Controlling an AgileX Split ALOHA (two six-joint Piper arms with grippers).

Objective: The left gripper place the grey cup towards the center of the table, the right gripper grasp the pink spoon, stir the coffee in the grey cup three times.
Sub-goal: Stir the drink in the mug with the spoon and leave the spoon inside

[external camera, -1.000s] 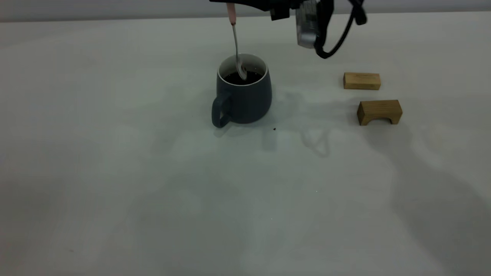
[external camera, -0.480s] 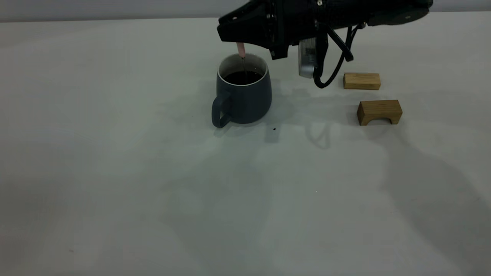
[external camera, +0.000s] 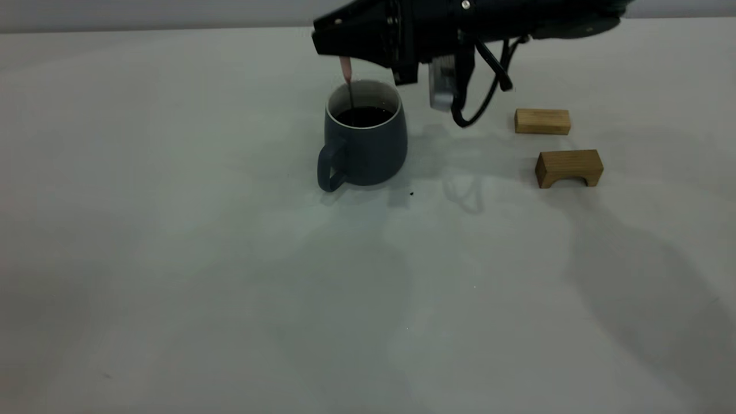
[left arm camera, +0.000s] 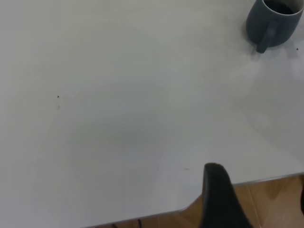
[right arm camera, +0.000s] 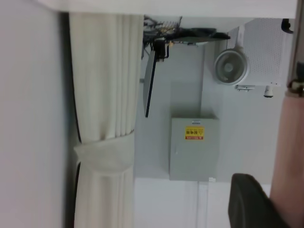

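The pink spoon's neck [external camera: 352,98] is near the inside of the grey cup. Next, my right gripper moves the pink spoon back across the coffee [external camera: 376,116] in a sweep to keep stirring.
The grey cup [external camera: 368,146] stands upright near the middle of the table [external camera: 172,259], its handle toward the front left, with dark coffee [external camera: 365,117] inside. My right gripper [external camera: 338,50] hovers just over the cup's far left rim, shut on the pink spoon [external camera: 345,68]. The spoon hangs straight down and its metal neck dips into the coffee; the bowl is hidden under the liquid. In the right wrist view the pink handle [right arm camera: 289,156] lies against a black finger [right arm camera: 247,204]. My left gripper [left arm camera: 259,204] stays open at the table's edge, far from the cup [left arm camera: 273,19].
Two tan wooden blocks lie right of the cup: a flat one [external camera: 542,121] and an arch-shaped one [external camera: 569,167] in front of it. The right arm's cables [external camera: 477,98] hang between cup and blocks. A dark speck [external camera: 411,194] sits by the cup's base.
The right gripper came down from the frame's top, sinking the spoon deeper into the coffee, then shifted left across the cup. Cup and blocks stayed put.
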